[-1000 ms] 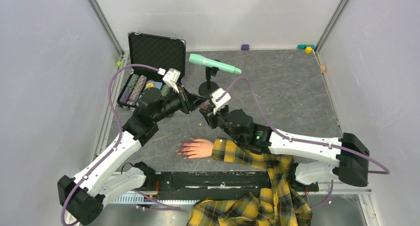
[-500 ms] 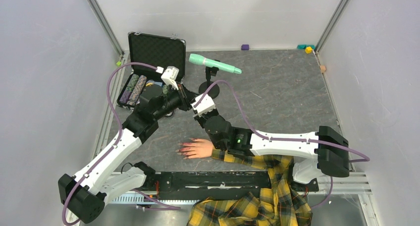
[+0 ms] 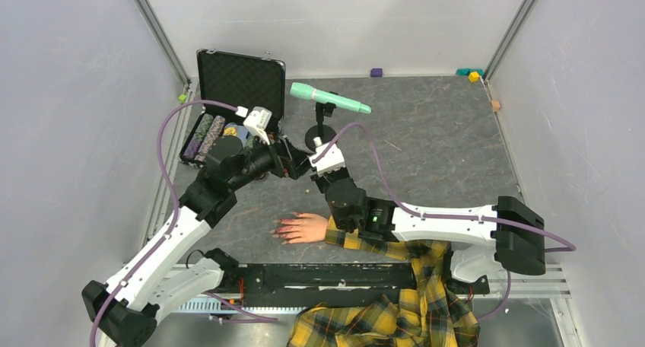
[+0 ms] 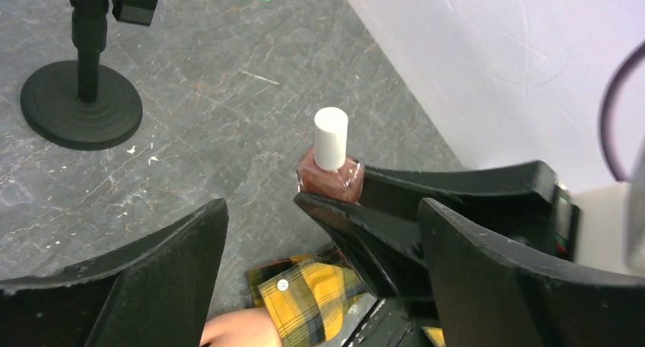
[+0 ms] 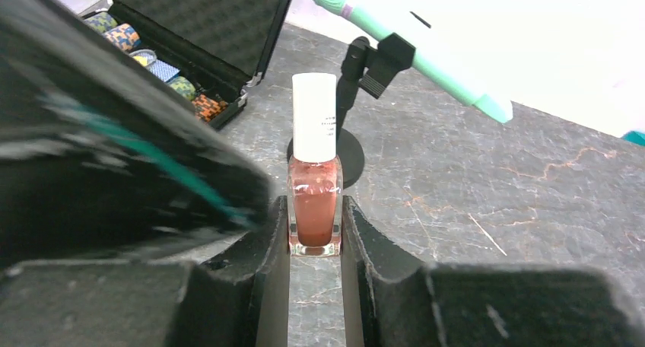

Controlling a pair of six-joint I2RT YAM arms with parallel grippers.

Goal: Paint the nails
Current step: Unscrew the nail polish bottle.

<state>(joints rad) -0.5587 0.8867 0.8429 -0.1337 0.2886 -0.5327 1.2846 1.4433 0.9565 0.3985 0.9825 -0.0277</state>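
Note:
The white cap (image 3: 318, 142) is still on and my right gripper is twisted far round, so my right gripper should turn the bottle (image 5: 315, 210) back before my left gripper clamps the cap.
The mannequin hand (image 3: 306, 227) lies palm down near the table's front, its red nails (image 3: 279, 230) pointing left, a yellow plaid sleeve (image 3: 357, 234) on its wrist. Above and behind it my right gripper (image 5: 315, 210) is shut on a small brownish-pink polish bottle (image 5: 315, 202), held upright with its white cap (image 5: 314, 117) on. My left gripper (image 4: 323, 210) faces it with the jaws wide open, both to the left of the right fingers (image 4: 357, 225), touching neither bottle (image 4: 328, 178) nor cap. In the top view both grippers meet near the bottle (image 3: 312, 167).
An open black case (image 3: 239, 77) with poker chips (image 3: 204, 130) sits at the back left. A mint-green microphone (image 3: 328, 97) rests on a black stand (image 3: 319, 138) just behind the grippers. Small coloured blocks (image 3: 473, 75) lie along the back wall. Plaid cloth (image 3: 395, 316) hangs over the front edge.
My left gripper, earlier shut close against the bottle's top, now stands wide open. The right arm swung left with the bottle and has come slightly back to the right.

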